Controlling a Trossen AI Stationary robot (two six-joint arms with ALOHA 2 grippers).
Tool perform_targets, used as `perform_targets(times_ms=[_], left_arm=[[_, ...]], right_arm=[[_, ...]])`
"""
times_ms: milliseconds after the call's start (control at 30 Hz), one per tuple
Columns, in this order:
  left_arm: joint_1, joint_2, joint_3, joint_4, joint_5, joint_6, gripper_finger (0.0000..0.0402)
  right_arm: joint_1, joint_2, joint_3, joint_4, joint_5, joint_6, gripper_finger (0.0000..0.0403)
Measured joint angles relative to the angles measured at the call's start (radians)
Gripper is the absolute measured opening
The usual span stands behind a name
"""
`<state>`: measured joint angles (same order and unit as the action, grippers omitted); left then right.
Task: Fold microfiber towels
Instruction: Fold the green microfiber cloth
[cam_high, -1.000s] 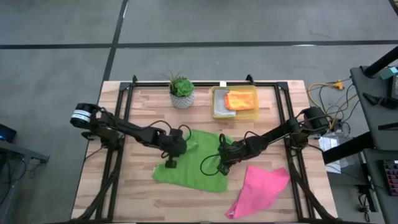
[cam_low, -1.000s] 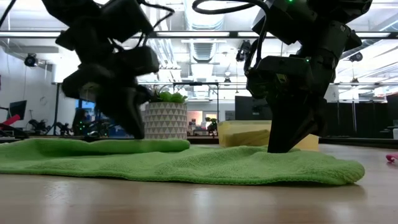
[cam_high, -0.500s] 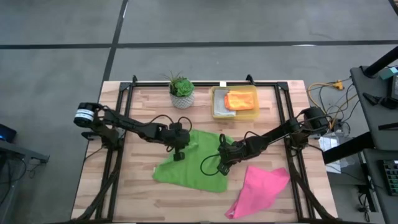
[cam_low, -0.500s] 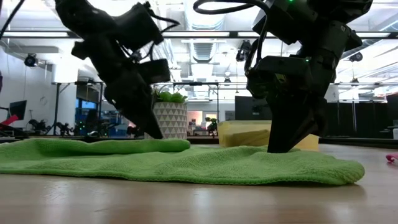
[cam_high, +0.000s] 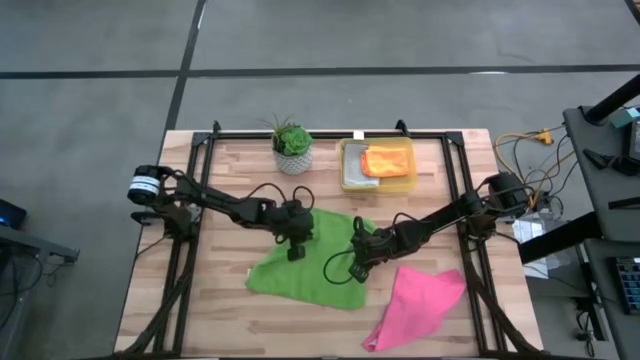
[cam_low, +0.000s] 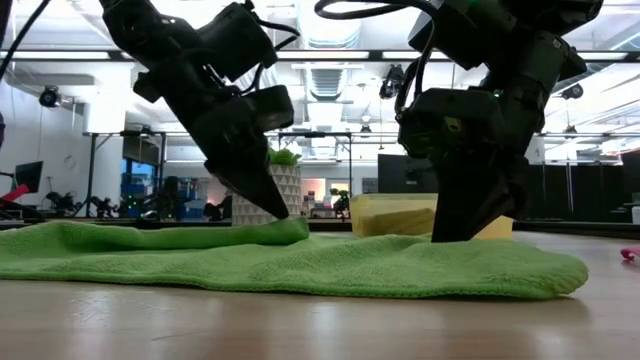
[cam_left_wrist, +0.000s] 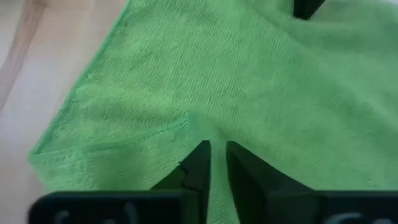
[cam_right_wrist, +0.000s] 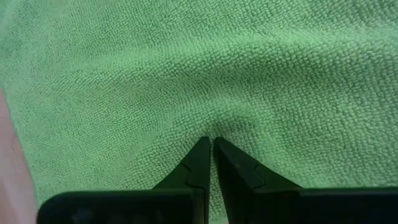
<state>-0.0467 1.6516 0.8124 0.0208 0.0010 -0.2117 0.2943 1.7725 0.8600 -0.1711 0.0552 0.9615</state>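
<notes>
The green towel's corner (cam_left_wrist: 191, 119) lies turned in over the towel, so my left gripper should pull the corner out flat while my right gripper pins the towel.
The bright green towel (cam_high: 318, 262) lies spread on the table's middle; it also shows in the low view (cam_low: 330, 265). My left gripper (cam_high: 296, 251) is shut on its left part. My right gripper (cam_high: 358, 270) is shut, its tips down on the towel's right part. The hot pink towel (cam_high: 420, 300) lies crumpled at the near right. The orange towel (cam_high: 385, 160) lies in the yellow bin (cam_high: 348, 180), partly over a light grey one (cam_high: 364, 180). My left gripper pinches the green towel's hemmed left edge (cam_left_wrist: 186, 127) between its two fingers, slanting down from the table's left. The held edge lies turned in over the towel, low on the cloth (cam_low: 290, 230). My right gripper presses its shut fingertips (cam_right_wrist: 208, 149) down on the towel from above. The cloth puckers around the tips (cam_right_wrist: 233, 127) and stays flat on the table.
A potted plant (cam_high: 292, 148) stands at the far edge, left of the bin. Cables trail from both arms over the towel. Bare wood shows along the table's near-left part (cam_high: 190, 310).
My left gripper has gone toward the table's right edge and a little toward the far edge, tipping over, and has reached the towel's edge that already lay turned in over the cloth. The towel's right part has stayed flat under my still right gripper.
</notes>
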Motion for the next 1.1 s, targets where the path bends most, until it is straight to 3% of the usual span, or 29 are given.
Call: perform_targets(times_ms=[300,500,733,967,1100], left_arm=[[0.01,0.018,-0.003,0.004,0.02,-0.029,0.0141],[0.033,0.02,-0.003,-0.002,0.044,-0.072,0.0165],[0.041,0.04,-0.004,-0.008,0.071,-0.097,0.0127],[0.045,0.064,0.003,-0.006,0.156,-0.093,0.0012],[0.054,0.012,-0.001,-0.058,0.141,-0.096,0.0003]], right_arm=[[0.002,0.0,0.0,-0.001,-0.007,0.0,0.0022],[0.002,0.0,0.0,-0.002,-0.009,0.0,0.0022],[0.002,0.0,0.0,-0.002,-0.009,-0.001,0.0022],[0.002,0.0,0.001,-0.003,-0.01,-0.004,0.0022],[0.003,0.0,0.001,-0.003,-0.01,-0.011,0.0023]])
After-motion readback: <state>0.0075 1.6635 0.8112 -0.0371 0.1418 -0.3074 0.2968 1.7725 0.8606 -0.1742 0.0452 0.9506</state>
